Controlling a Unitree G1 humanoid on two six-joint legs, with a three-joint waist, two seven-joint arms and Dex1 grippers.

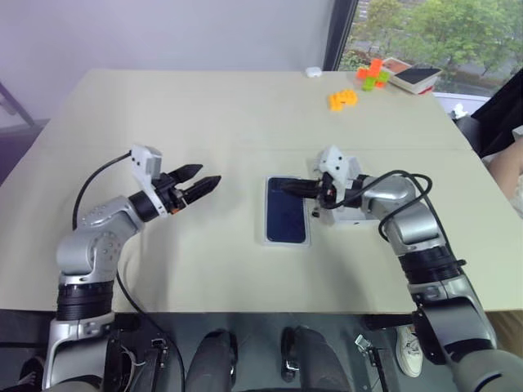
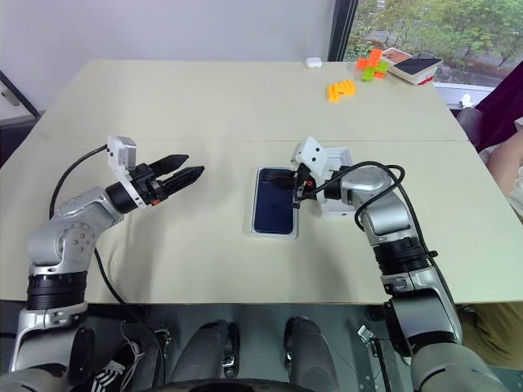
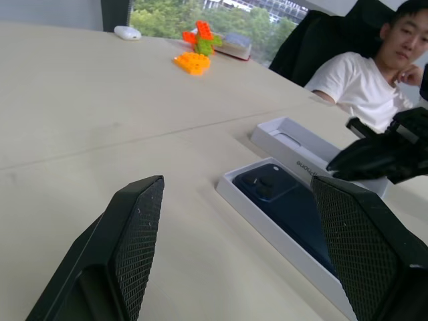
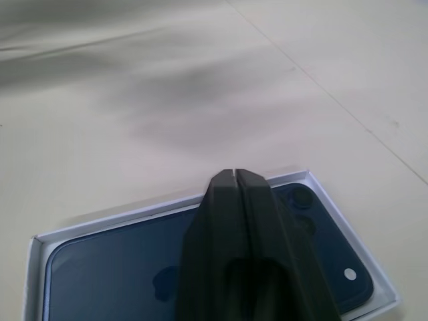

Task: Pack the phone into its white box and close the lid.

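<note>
The lid (image 2: 338, 158) is lying with its open side up next to the seated phone. Next, my right gripper pinches the lid's side (image 3: 294, 160) closest to the phone and flips the lid over.
The dark navy phone (image 1: 286, 216) lies flat inside the white box (image 1: 267, 222) at the middle of the table, camera cluster at the far end. My right gripper (image 1: 288, 189) is shut, its fingers (image 4: 234, 221) pressed together just over the phone's far end with nothing between them. The lid (image 3: 294, 142) lies open side up on the table just right of the box, partly under my right arm. My left gripper (image 1: 208, 175) hovers open to the left of the box, pointing toward it, clear of everything.
Orange blocks (image 1: 343, 99) and an orange-green block stack (image 1: 373, 73) sit at the far right, beside a red-edged flat item (image 1: 414, 77). A small white object (image 1: 314, 72) lies near the far edge. A person (image 3: 364, 77) sits beyond the table's right side.
</note>
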